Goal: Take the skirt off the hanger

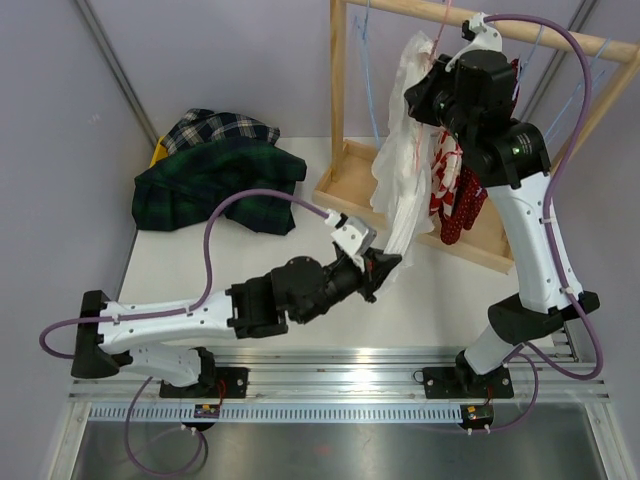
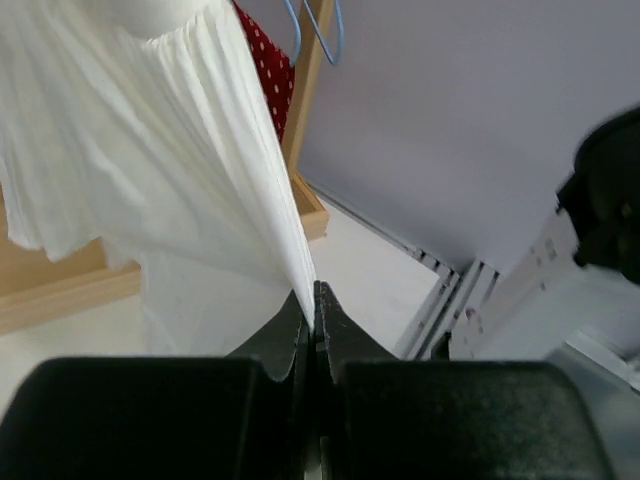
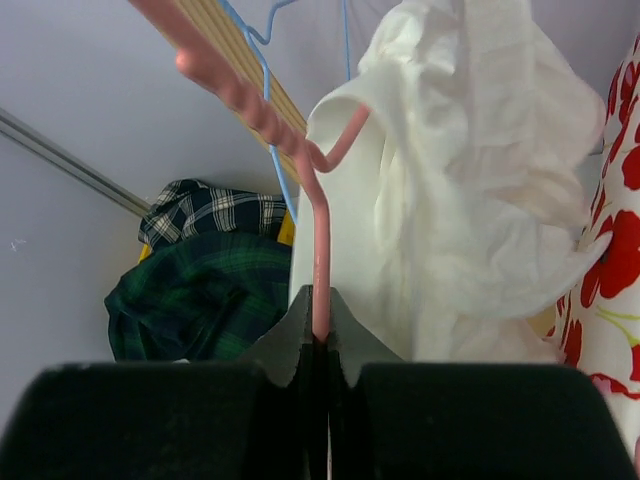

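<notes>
Next, I turn my left gripper and pull the white skirt off toward the green plaid clothes (image 1: 222,180), because one arm of the pink hanger (image 3: 349,136) is still inside the skirt.
The white skirt (image 1: 405,170) hangs from a pink hanger (image 3: 321,240) on the wooden rack's top rail. My left gripper (image 1: 385,262) is at the skirt's lower edge and pulls it toward the near side. In the left wrist view this gripper (image 2: 315,300) is shut on a fold of the skirt (image 2: 180,180). My right gripper (image 1: 442,62) is up by the rail. In the right wrist view it (image 3: 321,298) is shut on the hanger's wire below the hook, with the bunched skirt (image 3: 470,200) just to its right.
The wooden rack (image 1: 340,100) stands on a tray-like base (image 1: 345,190) at the back. A red floral garment (image 1: 455,195) hangs beside the skirt, near empty blue hangers (image 1: 372,60). A pile of green plaid clothes (image 1: 215,170) lies at the back left.
</notes>
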### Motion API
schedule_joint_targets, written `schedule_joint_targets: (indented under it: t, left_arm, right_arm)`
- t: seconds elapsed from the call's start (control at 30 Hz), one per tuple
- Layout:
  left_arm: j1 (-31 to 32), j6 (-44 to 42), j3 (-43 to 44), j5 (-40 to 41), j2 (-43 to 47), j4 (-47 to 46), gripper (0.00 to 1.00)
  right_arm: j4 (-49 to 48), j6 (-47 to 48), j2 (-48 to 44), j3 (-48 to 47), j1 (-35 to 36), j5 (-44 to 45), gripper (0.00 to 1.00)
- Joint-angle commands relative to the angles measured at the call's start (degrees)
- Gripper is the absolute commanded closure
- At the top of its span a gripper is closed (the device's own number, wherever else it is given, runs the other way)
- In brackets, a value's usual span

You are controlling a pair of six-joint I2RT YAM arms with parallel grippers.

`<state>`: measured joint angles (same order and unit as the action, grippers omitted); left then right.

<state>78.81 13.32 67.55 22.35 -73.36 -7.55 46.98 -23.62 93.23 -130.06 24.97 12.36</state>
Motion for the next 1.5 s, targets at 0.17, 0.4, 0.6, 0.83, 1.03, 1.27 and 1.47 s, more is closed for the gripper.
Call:
schedule_joint_targets:
  t: [0.17,0.4,0.6,0.83,1.03,1.27,1.47]
  left_arm:
    - [9.96,2.4,-8.57,8.14,1.65,4.56,1.0]
    - [4.71,0.75,1.93,13.6,-5.99,7.37,1.0]
    - [-6.81,-7.51,18.47,10.18,-15.04,9.92,1.0]
    - [-18.4,-8.4,30.79,7.89,-20.85,14.49,1.0]
    - [-21.24,-6.21,30.91,5.27,-19.11,19.68,1.0]
    - [-13.95,-4.01,6.74,13.32,0.92,20.45,1.0]
    - [-13.85,-0.41,-0.93,17.2,16.48,33.53,1.0]
  right_arm:
    - [-9.89,1.64,1.69,-5.72,-0.98,5.13,1.0]
    - [-1.02,-3.87,1.26,-8.56,-0.89,-0.22,1.0]
    - [1.43,-11.44,-8.58,6.13,-0.89,-9.98,1.0]
    - [13.3,-16.55,-17.36,13.23,-0.98,-17.8,1.0]
    - [14.46,-15.33,-19.41,12.74,-0.98,-18.26,1.0]
    - [10.85,-7.77,-5.36,-3.6,-1.06,-13.6,1.0]
    - [6.99,-3.72,9.33,-19.44,-2.29,-9.38,1.0]
